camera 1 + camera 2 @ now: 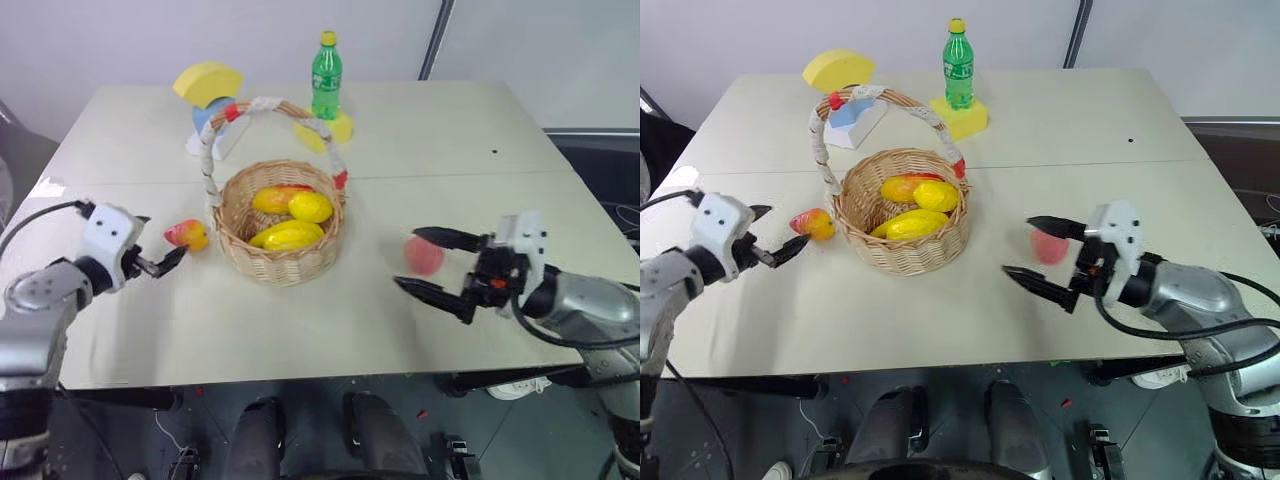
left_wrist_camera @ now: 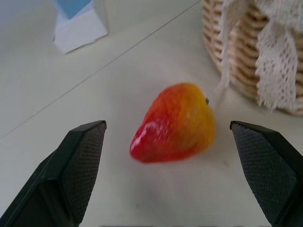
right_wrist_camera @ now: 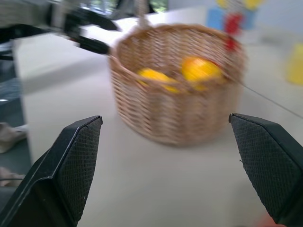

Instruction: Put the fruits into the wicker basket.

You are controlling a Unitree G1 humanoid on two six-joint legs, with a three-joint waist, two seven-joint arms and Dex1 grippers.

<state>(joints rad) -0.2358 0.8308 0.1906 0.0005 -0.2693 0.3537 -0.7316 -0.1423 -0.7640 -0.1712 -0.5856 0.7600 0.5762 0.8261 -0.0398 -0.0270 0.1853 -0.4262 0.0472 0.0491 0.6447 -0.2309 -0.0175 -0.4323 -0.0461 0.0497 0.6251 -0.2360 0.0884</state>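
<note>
The red-and-yellow fruit (image 2: pixel 176 124) lies clear of the basket, centred ahead of my left gripper's open fingers. I should keep reaching until they surround its middle (image 1: pixel 187 235).
The wicker basket (image 1: pixel 285 265) stands mid-table with three yellow and orange fruits (image 1: pixel 290 235) inside. A red-and-yellow mango-like fruit (image 1: pixel 187 235) lies on the table just left of the basket. My left gripper (image 1: pixel 162 250) is open and points at it. In the left wrist view that fruit (image 2: pixel 175 123) sits just ahead of the two spread fingers (image 2: pixel 80 165), untouched. A pink-red peach (image 1: pixel 424 256) rests right of the basket. My right gripper (image 1: pixel 406 258) hovers open in front of it, aimed toward the basket (image 3: pixel 180 109), with nothing in its jaws.
A green bottle (image 1: pixel 326 75) stands on a yellow foam block (image 1: pixel 338 128) behind the basket. A yellow half-round block (image 1: pixel 207 82) sits on a blue-and-white piece (image 1: pixel 212 125) at the back left. The table's front edge (image 1: pixel 300 378) runs in front of both grippers.
</note>
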